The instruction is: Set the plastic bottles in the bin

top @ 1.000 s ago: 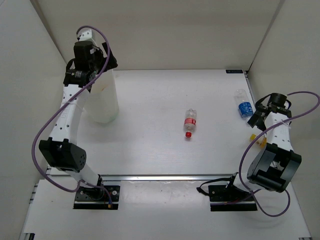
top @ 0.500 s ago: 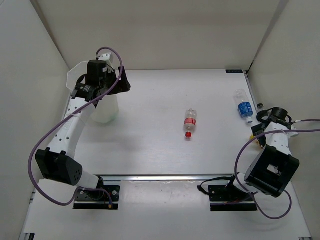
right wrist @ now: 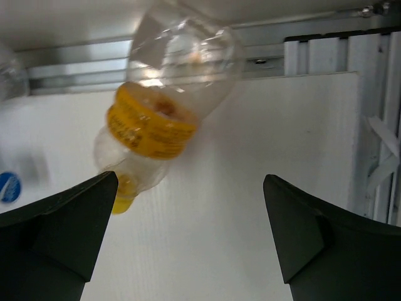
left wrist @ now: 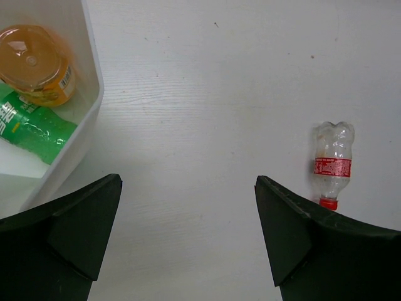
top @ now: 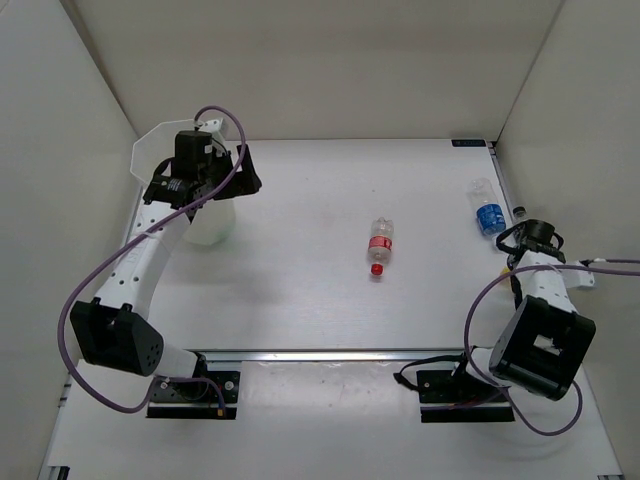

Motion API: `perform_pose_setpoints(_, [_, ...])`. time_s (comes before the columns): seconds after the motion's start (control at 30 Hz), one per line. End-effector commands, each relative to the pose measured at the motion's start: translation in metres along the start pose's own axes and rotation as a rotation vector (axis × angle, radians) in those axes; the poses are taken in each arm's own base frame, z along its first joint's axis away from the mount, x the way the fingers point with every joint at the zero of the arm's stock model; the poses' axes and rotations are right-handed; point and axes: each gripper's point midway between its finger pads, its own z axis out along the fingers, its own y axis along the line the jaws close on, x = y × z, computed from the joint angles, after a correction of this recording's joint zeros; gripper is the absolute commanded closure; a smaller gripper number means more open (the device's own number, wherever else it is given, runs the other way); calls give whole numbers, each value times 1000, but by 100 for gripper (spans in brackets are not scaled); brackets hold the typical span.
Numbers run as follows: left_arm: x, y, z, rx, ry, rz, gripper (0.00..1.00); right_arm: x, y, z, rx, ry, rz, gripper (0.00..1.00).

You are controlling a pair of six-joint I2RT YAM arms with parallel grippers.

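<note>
Next, my right gripper moves back, turns in line and closes near the label [right wrist: 150,124], because the yellow-labelled bottle [right wrist: 161,94] lies at a slant and off-centre to my right gripper's fingers.
The bin [top: 152,148] stands at the table's far left; in the left wrist view its wall [left wrist: 86,94] encloses an orange-labelled bottle [left wrist: 34,63] and a green bottle [left wrist: 31,128]. My left gripper [top: 245,172] hangs open and empty just right of the bin, its fingertips [left wrist: 188,182] wide apart over bare table. A clear bottle with red cap and label [top: 379,244] [left wrist: 332,162] lies mid-table. A blue-labelled bottle [top: 488,214] lies at the far right. My right gripper [top: 522,252] is open over a clear yellow-labelled bottle [right wrist: 164,119], which lies ahead of its left finger [right wrist: 190,179].
The enclosure's right wall and the table's metal edge rail [right wrist: 376,125] run close beside the right gripper. The blue-labelled bottle's cap shows at the left edge of the right wrist view [right wrist: 9,186]. White walls surround the table on three sides.
My left arm has swung from above the bin to its right side, still open. My right arm has drawn back and lowered over the yellow-labelled bottle.
</note>
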Motion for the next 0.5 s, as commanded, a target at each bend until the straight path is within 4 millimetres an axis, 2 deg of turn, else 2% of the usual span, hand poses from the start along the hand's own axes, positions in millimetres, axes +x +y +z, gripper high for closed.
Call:
perform_pose_setpoints(0.0, [-5,-1,-13,30,-39,7,2,-18,-18,15,96,-94,108,1])
perform_pose_setpoints(0.13, [2,1,-11,28,-22,16,1,-26,-23,25,151,-165,94,1])
perform_pose_setpoints(0.2, [6,3,-8,23,-11,12,1,-32,-14,29,115,-207,83,1])
perform_pose_setpoints(0.3, [10,5,-7,27,-5,3,2,-32,0,34,62,-220,105,0])
perform_pose_setpoints(0.37, [19,5,-3,28,19,4,1,-31,3,36,61,-251,84,1])
perform_pose_setpoints(0.47, [21,6,0,24,24,-1,1,-31,17,34,57,-298,21,1])
